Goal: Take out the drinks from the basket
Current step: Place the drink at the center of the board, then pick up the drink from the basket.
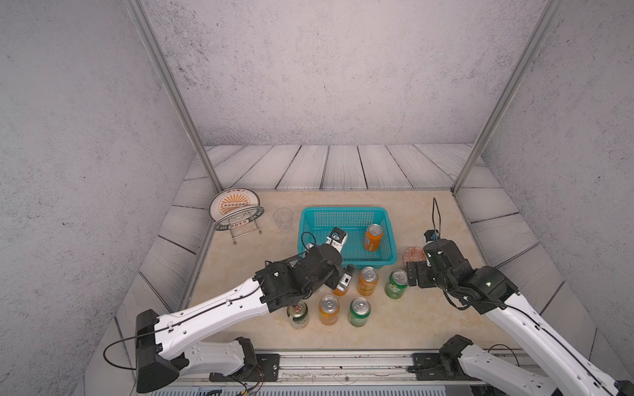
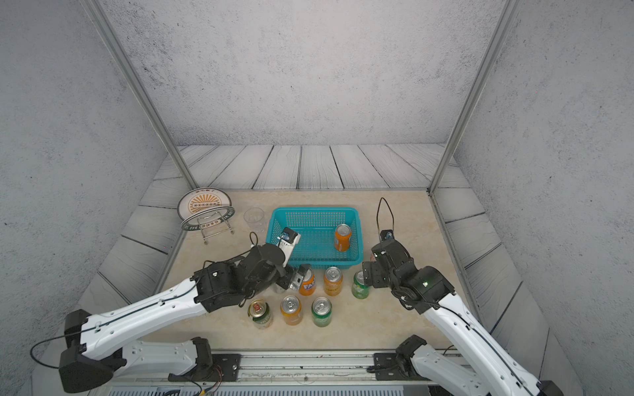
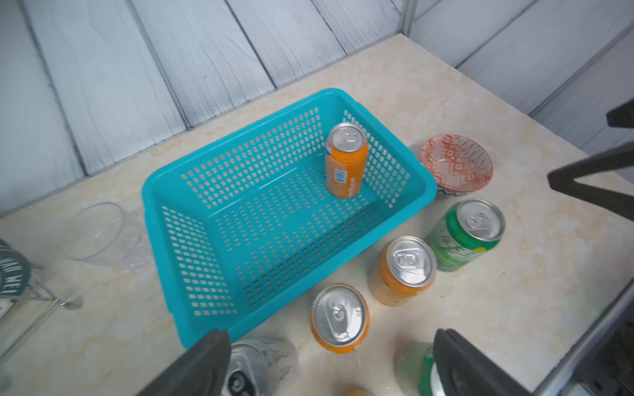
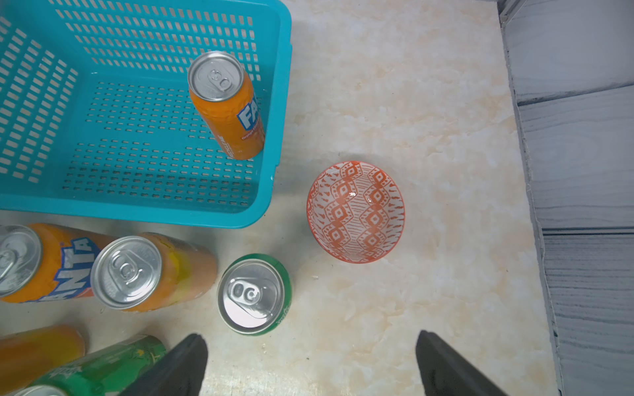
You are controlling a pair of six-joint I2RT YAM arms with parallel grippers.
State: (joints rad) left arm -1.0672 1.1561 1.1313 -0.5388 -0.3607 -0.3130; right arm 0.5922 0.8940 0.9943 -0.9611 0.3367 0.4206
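The orange can stands upright and alone (image 1: 372, 240) in the turquoise basket, so the robot's open right gripper keeps going toward that can and closes around its upper body (image 1: 373, 235).
The turquoise basket (image 1: 344, 211) (image 4: 144, 212) holds one upright orange can (image 1: 373, 237) (image 3: 346, 161) near its right wall. In front of it on the table stand several drinks: orange cans (image 1: 368, 281) (image 1: 329, 310), green cans (image 1: 397, 284) (image 1: 359, 311) and a gold-topped can (image 1: 297, 314). A silver can (image 3: 254, 363) stands beside one finger of my left gripper (image 3: 331, 334) (image 1: 341, 279), which is open above the front cans and holds nothing. My right gripper (image 4: 310, 336) (image 1: 413, 274) hangs open over bare table next to the green can (image 4: 254, 295).
A patterned orange bowl (image 4: 355, 212) (image 1: 413, 254) sits right of the basket, under my right wrist. A clear plastic cup (image 1: 283, 219) and a plate on a wire stand (image 1: 235, 209) are at the back left. Metal frame posts rise at the table's rear corners.
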